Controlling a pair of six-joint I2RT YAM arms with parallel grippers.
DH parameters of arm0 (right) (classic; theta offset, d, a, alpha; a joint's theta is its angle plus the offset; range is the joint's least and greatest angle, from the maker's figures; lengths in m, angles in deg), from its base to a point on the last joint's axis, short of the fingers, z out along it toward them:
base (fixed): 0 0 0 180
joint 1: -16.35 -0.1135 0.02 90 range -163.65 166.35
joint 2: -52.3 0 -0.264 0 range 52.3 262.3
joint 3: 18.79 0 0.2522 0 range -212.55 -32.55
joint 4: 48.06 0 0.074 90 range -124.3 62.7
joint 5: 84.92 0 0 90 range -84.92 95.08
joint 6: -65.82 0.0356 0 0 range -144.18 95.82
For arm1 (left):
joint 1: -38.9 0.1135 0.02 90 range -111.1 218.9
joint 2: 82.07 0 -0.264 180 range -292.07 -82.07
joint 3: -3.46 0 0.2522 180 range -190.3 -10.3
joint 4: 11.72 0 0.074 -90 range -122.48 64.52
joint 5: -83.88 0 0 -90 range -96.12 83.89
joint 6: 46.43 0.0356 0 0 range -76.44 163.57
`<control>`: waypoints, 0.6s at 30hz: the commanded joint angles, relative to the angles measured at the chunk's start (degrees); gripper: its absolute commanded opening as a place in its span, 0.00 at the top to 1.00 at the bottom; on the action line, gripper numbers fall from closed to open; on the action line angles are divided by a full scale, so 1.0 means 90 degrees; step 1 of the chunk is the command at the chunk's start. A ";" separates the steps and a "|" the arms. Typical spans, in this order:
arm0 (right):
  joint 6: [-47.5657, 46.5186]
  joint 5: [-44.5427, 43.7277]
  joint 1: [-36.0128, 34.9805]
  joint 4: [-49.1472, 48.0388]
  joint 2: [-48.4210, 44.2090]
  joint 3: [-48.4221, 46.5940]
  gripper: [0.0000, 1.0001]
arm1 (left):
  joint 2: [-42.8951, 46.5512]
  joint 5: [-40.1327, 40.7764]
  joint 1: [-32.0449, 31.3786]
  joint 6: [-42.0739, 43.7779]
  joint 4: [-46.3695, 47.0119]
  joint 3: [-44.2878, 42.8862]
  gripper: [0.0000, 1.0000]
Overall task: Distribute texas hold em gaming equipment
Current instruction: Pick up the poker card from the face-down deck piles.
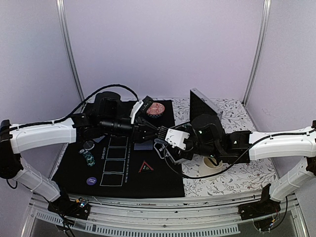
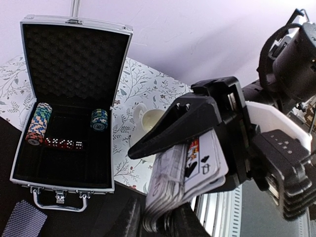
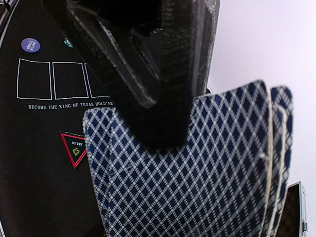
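Observation:
Next, I open my left gripper, work one card (image 3: 222, 173) loose and pinch only that card before pulling, because my left gripper pinches the deck's bent end (image 2: 159, 211) with several cards bunched together.
A deck of playing cards (image 2: 192, 163) hangs above the black mat (image 1: 163, 182), between the two arms. My right gripper (image 3: 168, 148) is shut on it, one black finger pressed on the blue diamond backs (image 3: 197, 187). The deck's face shows a queen of spades. Its lower end is bent and fanned between the fingers of my left gripper (image 2: 158, 224), which pinch it from both sides. Two cards lie face down on the mat. A red triangle marker (image 1: 146, 167), a purple disc (image 1: 91, 181) and a few chips (image 1: 89, 158) also sit on the mat.
An open aluminium case (image 2: 69, 98) stands on the floral cloth, holding two chip stacks (image 2: 38, 123) and red dice (image 2: 64, 143). A white cup (image 1: 212, 163) sits under the right arm. A red patterned bowl (image 1: 156, 108) is at the mat's far edge.

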 commanded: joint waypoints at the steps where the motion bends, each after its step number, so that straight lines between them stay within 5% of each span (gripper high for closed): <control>1: -0.0006 -0.0092 -0.0023 -0.0098 -0.0054 -0.0065 0.55 | 0.0182 0.0274 0.0098 0.0099 -0.0227 0.0057 0.71; 5: 0.0004 -0.0082 -0.0019 -0.0098 -0.0035 -0.0070 0.55 | 0.0186 0.0366 0.0094 0.0093 -0.0290 0.0038 0.65; 13: 0.0006 -0.0044 -0.0014 -0.0116 0.0006 -0.0100 0.55 | -0.0058 -0.0099 0.0061 -0.0014 0.0026 -0.0159 0.29; 18: 0.0018 -0.0038 -0.0017 -0.0115 0.0030 -0.0108 0.55 | -0.0363 -0.0043 0.0036 -0.0098 0.0196 -0.0358 0.25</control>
